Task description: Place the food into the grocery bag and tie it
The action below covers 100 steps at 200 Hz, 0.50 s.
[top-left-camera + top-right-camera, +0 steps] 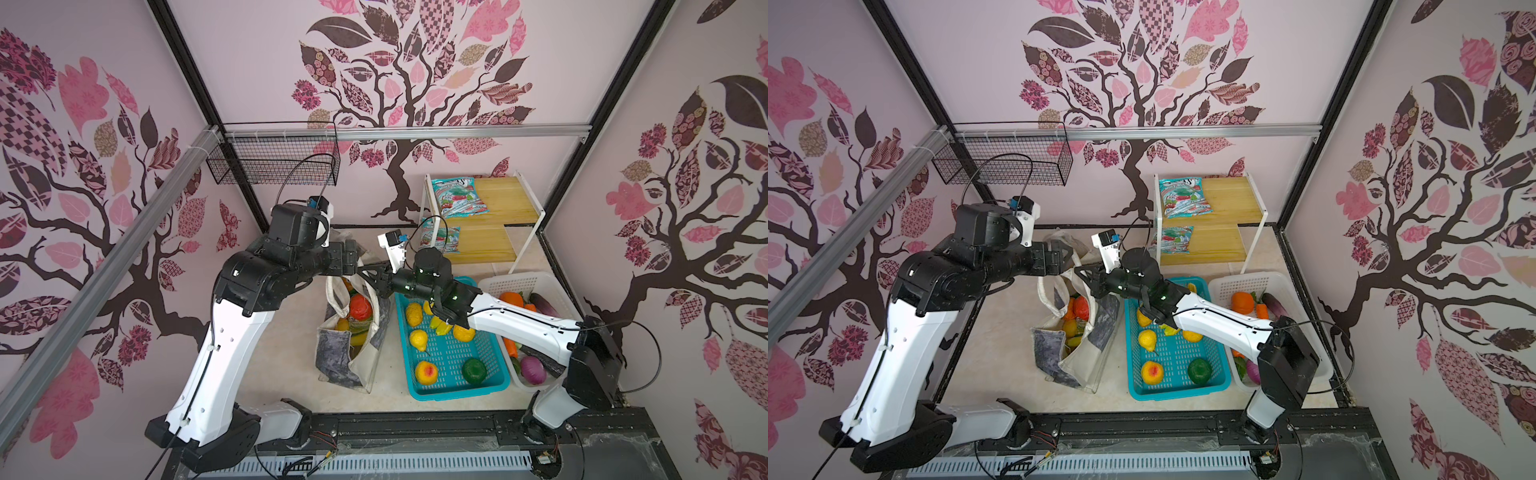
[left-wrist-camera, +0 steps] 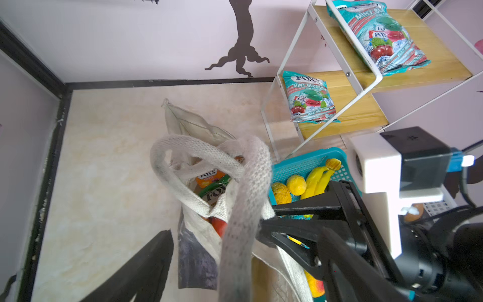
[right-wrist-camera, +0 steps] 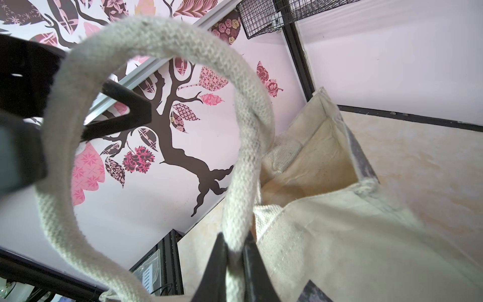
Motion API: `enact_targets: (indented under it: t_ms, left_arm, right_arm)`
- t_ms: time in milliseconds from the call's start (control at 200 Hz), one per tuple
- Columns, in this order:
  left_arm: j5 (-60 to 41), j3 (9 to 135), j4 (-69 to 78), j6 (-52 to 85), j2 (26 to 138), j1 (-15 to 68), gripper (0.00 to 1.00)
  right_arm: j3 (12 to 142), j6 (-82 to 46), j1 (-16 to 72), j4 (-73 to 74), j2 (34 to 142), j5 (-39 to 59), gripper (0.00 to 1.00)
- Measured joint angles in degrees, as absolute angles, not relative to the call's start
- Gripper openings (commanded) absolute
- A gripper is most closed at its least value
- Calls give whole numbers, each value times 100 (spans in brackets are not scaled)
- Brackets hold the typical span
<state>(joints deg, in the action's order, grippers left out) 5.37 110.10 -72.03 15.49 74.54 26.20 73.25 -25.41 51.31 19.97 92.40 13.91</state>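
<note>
I should back my left gripper off, turn it level and grip the loop's outer side with it, because it points down over the bag's handle loop and crowds my right gripper.
The cream grocery bag stands open on the floor between my arms. Inside lie food items: a red vegetable, an orange, bananas, an orange FOX'S packet and a green packet. My right gripper is shut on one cream handle, which loops up above the bag's mouth. My left gripper is open just above the bag, its fingers wide apart, and a handle strap hangs loose between them. The two grippers almost meet over the bag.
A teal basket with lemons, bananas, a peach and a green pepper sits right of the bag. Beside it stands a white basket of vegetables. A wooden shelf with mint sweet packets stands at the back. A wire basket hangs on the wall.
</note>
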Motion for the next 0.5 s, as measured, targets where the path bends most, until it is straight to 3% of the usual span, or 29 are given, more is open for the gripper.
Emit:
enact_targets:
  t_ms: [135,330,420,500]
  left_arm:
    - [757,11345,-7216,1603,7400,2620,95]
    - [923,11491,-6982,1772,6912,2523,87]
    - [760,11155,-6600,1914,6514,1946,87]
    - [285,10451,-6141,2198,6108,1116,95]
  right_arm:
    - [7323,-2534,5131,1994,9240,1319,0]
    - [7323,-2528,5131,1984,9240,1302,0]
    - [7323,-2506,5131,1953,9233,1286,0]
    - [7301,-2482,5131,1953,9218,1264,0]
